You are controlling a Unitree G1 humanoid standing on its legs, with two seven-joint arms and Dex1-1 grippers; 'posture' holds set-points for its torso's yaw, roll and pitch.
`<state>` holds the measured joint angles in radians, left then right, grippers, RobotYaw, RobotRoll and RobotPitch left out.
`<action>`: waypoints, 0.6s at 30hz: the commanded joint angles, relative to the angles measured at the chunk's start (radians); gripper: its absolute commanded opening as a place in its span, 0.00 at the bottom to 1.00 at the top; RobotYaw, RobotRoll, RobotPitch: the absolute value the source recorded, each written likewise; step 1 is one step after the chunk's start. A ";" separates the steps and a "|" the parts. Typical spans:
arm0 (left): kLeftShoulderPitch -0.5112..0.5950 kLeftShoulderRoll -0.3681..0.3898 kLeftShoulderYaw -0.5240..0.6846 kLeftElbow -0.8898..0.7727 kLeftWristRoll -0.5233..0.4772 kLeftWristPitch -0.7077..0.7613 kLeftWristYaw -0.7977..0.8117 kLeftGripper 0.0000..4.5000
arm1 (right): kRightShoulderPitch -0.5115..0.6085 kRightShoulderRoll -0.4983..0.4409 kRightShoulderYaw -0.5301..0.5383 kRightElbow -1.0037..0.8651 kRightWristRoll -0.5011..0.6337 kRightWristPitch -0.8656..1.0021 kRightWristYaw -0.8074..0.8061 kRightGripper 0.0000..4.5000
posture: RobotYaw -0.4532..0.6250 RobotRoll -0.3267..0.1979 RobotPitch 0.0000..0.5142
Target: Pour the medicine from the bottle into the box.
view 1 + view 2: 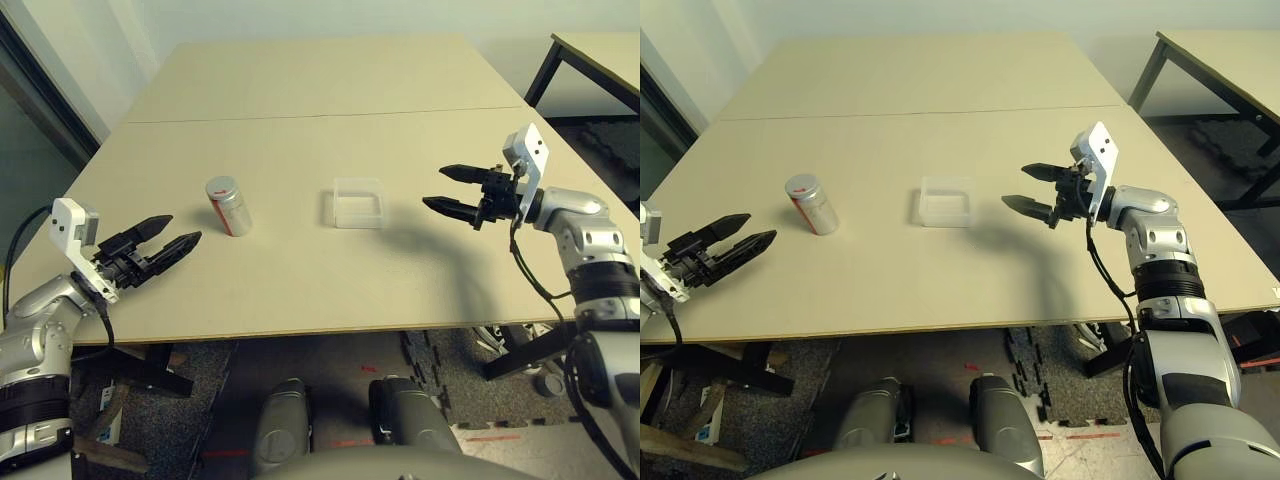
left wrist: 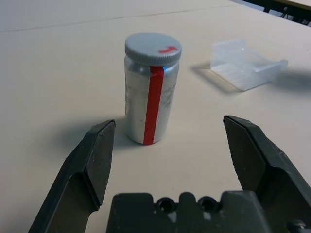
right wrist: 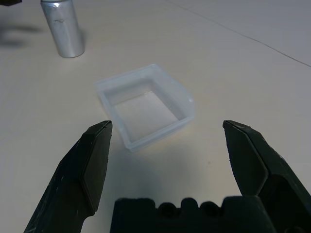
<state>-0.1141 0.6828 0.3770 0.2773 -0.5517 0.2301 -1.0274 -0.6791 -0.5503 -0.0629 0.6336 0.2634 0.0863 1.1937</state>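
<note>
My left gripper should keep moving in on the bottle [image 1: 229,206], which stands upright and free in front of the open fingers, until they straddle its body [image 1: 233,215] below the grey cap.
The bottle [image 1: 229,206] stands upright on the table left of centre, silvery with a red stripe and a grey cap [image 2: 152,47] screwed on. The clear box [image 1: 358,203] sits at the table's middle with nothing visible inside. My left gripper [image 1: 172,238] is open near the front left edge, pointing at the bottle [image 2: 150,92] from a short distance. My right gripper [image 1: 448,190] is open above the table, right of the box [image 3: 146,106] and pointing at it. The medicine is hidden.
The tan table [image 1: 320,280] has a seam [image 1: 320,115] running across behind the objects. Another table [image 1: 600,60] stands at the far right. Below the front edge lies dark floor matting [image 1: 450,400].
</note>
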 commanded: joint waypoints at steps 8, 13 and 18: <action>-0.189 -0.076 -0.056 0.264 0.127 -0.197 0.059 0.99 | 0.007 -0.004 -0.004 0.005 -0.001 -0.010 -0.016 1.00 | 0.36 0.62 0.09; -0.259 -0.110 -0.080 0.342 0.153 -0.250 0.058 0.99 | 0.006 -0.010 -0.009 0.002 0.002 -0.006 -0.020 1.00 | 0.35 0.62 0.10; -0.316 -0.132 -0.107 0.418 0.178 -0.300 0.053 0.99 | 0.014 -0.016 -0.008 -0.013 0.003 -0.001 -0.020 1.00 | 0.33 0.62 0.11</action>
<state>-0.4170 0.5553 0.2842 0.6653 -0.3914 -0.0509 -0.9698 -0.6755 -0.5588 -0.0652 0.6319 0.2634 0.0811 1.1775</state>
